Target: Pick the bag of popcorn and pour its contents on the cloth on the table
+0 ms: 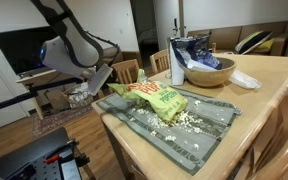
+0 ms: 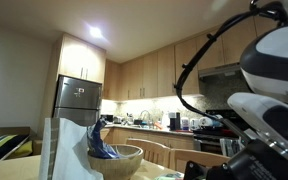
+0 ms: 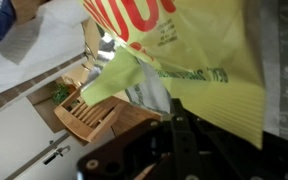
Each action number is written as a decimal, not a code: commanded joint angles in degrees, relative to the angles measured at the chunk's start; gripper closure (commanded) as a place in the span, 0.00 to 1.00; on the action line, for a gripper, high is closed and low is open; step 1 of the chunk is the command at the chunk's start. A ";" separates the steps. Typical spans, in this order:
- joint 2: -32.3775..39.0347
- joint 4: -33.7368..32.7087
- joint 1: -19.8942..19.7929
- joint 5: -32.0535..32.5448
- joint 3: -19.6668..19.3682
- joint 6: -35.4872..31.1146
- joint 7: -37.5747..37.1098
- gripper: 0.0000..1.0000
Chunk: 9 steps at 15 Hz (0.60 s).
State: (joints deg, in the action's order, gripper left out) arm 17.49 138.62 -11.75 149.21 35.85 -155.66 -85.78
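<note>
The bag of popcorn (image 1: 162, 100) is lying at a slant on the cloth, so the robot's gripper should raise its held end (image 1: 122, 88) high until the bag hangs upright and empties.
The lime-green bag of popcorn (image 1: 152, 97) lies tilted on the grey-green cloth (image 1: 164, 146), which runs along the blond table (image 1: 269, 92). White popcorn pieces (image 1: 182, 120) are scattered on the cloth beside the bag's near end. My gripper (image 1: 101, 88) is at the bag's left end, by the table's corner. In the wrist view the green bag (image 3: 209, 70) with red lettering fills the upper right. A silver lining shows where the bag meets my gripper (image 3: 170, 113), which is shut on its edge. The fingertips are dark and plainly visible below the foil.
A wooden bowl (image 1: 212, 73) holding a blue-and-white bag (image 1: 189, 52) stands behind the cloth; it also shows in an exterior view as a bowl (image 2: 119, 157). A white wrapper (image 1: 246, 80) lies next to it. Wooden chairs (image 1: 130, 70) stand at the table's far side.
</note>
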 commanded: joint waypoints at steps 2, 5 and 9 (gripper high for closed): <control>5.47 -7.21 -8.87 -0.03 11.39 -7.91 -5.31 1.00; 12.11 -8.73 -18.07 -0.07 20.72 -5.63 -7.01 1.00; 22.90 -6.93 -30.89 -0.10 30.51 0.74 -4.90 1.00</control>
State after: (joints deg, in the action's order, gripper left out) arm 31.29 131.43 -34.23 149.11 60.10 -158.92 -92.78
